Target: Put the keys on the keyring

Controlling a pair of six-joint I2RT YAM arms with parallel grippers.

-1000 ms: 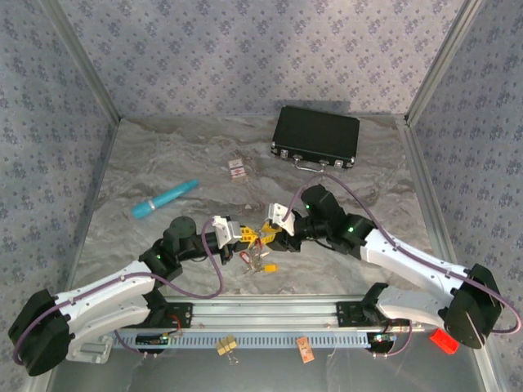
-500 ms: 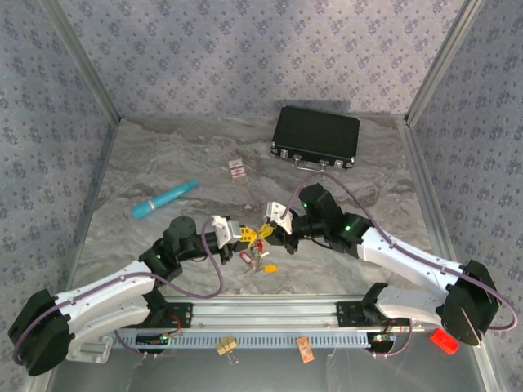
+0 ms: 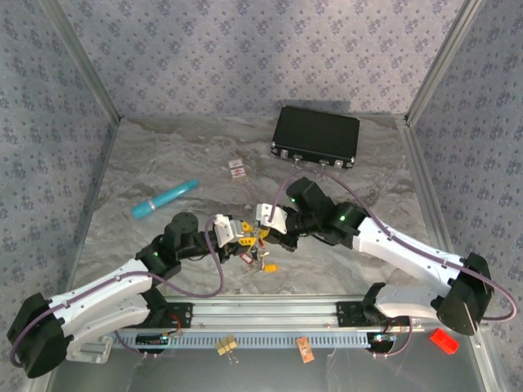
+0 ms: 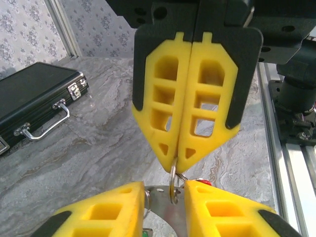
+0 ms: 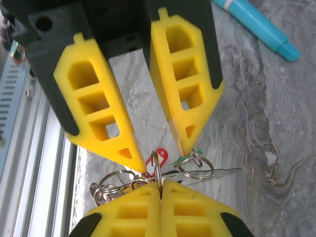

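Observation:
My left gripper should first hold the steel ring [image 5: 156, 165], which keeps my right gripper busy above the red tag, freeing my right gripper to take the tag.
Above the table's front middle, my two grippers meet tip to tip. My right gripper [image 3: 265, 231] [image 5: 160, 183] is shut, pinching a small steel ring [image 5: 157, 165] edge-on at its fingertips. My left gripper [image 3: 239, 233] [image 4: 164, 190] stands open, one yellow finger on each side of that ring [image 4: 173, 177], with a flat key blade [image 4: 165, 212] in the gap. More linked rings [image 5: 111, 185], a red tag [image 5: 160, 154] and a green tag [image 5: 190, 158] hang below. Keys [image 3: 258, 261] hang under the grippers. I cannot single out the keyring among the rings.
A black case [image 3: 316, 136] with a metal handle lies at the back right. A turquoise cylinder [image 3: 164, 199] lies at the left, and a small red-and-white card [image 3: 238, 169] behind the grippers. The aluminium rail [image 3: 270, 309] runs along the near edge.
My right gripper has shut on the ring and moved left toward the left gripper. My left gripper, shut before, has opened its fingers.

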